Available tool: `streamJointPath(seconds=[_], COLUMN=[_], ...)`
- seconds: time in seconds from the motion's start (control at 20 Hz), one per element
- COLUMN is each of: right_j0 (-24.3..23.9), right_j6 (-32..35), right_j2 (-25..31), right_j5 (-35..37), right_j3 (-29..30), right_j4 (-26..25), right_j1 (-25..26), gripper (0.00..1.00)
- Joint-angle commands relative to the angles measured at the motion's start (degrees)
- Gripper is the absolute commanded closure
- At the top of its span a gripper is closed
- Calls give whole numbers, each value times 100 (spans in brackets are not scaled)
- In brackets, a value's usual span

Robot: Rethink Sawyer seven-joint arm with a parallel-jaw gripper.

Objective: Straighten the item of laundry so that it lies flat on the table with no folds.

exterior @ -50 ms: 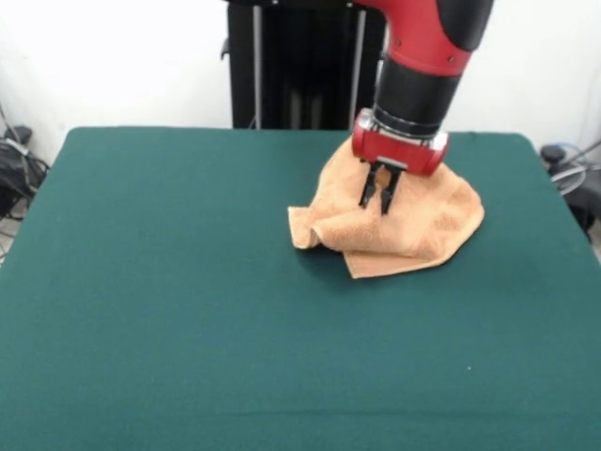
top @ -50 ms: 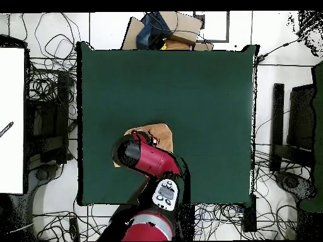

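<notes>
My gripper will lift the towel point(exterior @ -50 ms: 441, 209), and the towel will fall open and hang like a tent then, because a loose flap point(exterior @ -50 ms: 387, 264) sticks out under the towel's front fold.
The item of laundry point(exterior @ -50 ms: 413, 225) is a light orange-tan towel, rumpled on the dark green table point(exterior @ -50 ms: 188, 301) toward its far right. A fold bunches up at the towel's left corner and a flap is doubled under along the front edge. My gripper point(exterior @ -50 ms: 379, 199) hangs from the red and black arm over the towel's middle, its black fingers point(exterior @ -50 ms: 368, 193) pointing down and closed on a pinch of the towel. In the overhead view the arm's head covers most of the towel point(top @ -50 ms: 159, 133) and hides the gripper on the table point(top @ -50 ms: 189, 88).
The towel lies close to the table's edge on the robot's side. Tangled cables point(top @ -50 ms: 50, 82) lie on the floor round the table. Boxes and a bag point(top @ -50 ms: 161, 31) stand beyond the far edge, and a white panel point(top @ -50 ms: 11, 120) stands at the left.
</notes>
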Motion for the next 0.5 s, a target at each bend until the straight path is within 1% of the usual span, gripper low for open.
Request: streamJointPath(seconds=[0.05, 0.5], right_j0=[142, 53], right_j6=[1644, 1603], right_j2=[-13, 45], right_j5=[994, 1161], right_j3=[202, 323], right_j4=[317, 304], right_j1=[-244, -432], gripper=[100, 100])
